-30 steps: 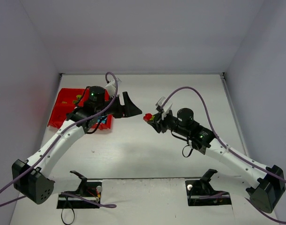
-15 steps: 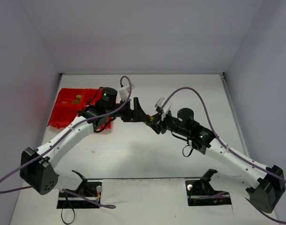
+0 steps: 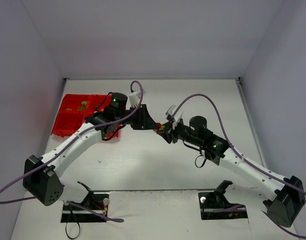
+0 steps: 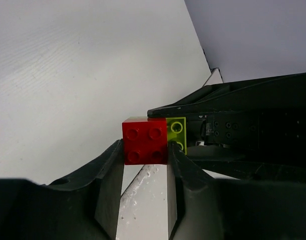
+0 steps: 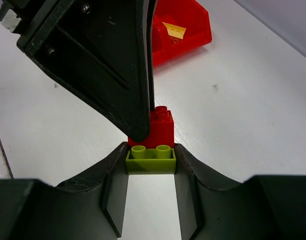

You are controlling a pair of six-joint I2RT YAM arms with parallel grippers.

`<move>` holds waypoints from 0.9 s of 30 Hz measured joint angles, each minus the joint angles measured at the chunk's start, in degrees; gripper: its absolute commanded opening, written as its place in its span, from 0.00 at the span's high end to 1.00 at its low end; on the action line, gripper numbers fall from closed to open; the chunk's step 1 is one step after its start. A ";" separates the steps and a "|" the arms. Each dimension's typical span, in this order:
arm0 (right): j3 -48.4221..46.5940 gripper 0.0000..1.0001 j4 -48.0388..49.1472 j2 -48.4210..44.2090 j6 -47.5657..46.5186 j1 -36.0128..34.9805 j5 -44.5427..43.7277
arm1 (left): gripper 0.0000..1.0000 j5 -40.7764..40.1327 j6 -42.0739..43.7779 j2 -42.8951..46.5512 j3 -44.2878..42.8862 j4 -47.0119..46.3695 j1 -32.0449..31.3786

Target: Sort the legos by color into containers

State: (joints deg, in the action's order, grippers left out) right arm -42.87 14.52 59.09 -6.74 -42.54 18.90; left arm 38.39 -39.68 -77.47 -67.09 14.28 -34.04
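The robot should separate the red lego from the lime green lego (image 5: 150,147), since the two are stuck together, before its left gripper takes the red lego to the red tray (image 3: 70,121).
Above the middle of the table, a red lego (image 4: 145,140) and a lime green lego (image 5: 150,160) are stuck together. My right gripper (image 5: 150,156) is shut on the lime green one. My left gripper (image 4: 145,151) faces it, with its fingers pressed on both sides of the red lego (image 5: 162,128). In the top view the two grippers meet tip to tip, left gripper (image 3: 153,125) against right gripper (image 3: 163,129). The containers are compartments of a red tray (image 3: 66,119) at the far left. Small yellow legos (image 3: 83,106) lie in a back compartment.
A yellow lego (image 5: 174,31) lies in the red tray (image 5: 195,27) seen past the left gripper's body. White walls enclose the table on three sides. Purple cables arc over both arms.
My left arm has swung right from over the tray to the right gripper, and its jaws have shut on the red lego. The right arm has held still.
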 measured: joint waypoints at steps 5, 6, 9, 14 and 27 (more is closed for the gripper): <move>1.20 1.00 2.05 1.11 0.13 -0.28 0.00 | 1.00 -1.29 1.68 0.00 -0.26 2.10 -0.02; 1.33 1.00 2.45 1.55 0.22 -0.33 0.00 | 1.00 -1.73 2.25 0.00 -0.35 2.89 0.00; 1.62 1.00 3.87 3.32 0.48 -0.66 0.04 | 1.00 -2.78 3.78 0.02 -0.61 4.92 0.44; 1.75 1.00 5.33 7.41 0.87 -1.01 -0.24 | 1.00 -3.87 6.32 0.66 -1.42 9.18 3.37; 5.05 1.00 4.20 11.39 2.69 -0.90 -3.82 | 1.00 -20.96 11.89 11.15 -1.97 19.28 27.15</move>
State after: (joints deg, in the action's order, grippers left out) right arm -37.82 18.72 70.48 -4.05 -43.44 15.07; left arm 17.43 -27.79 -66.32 -69.06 33.56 -6.90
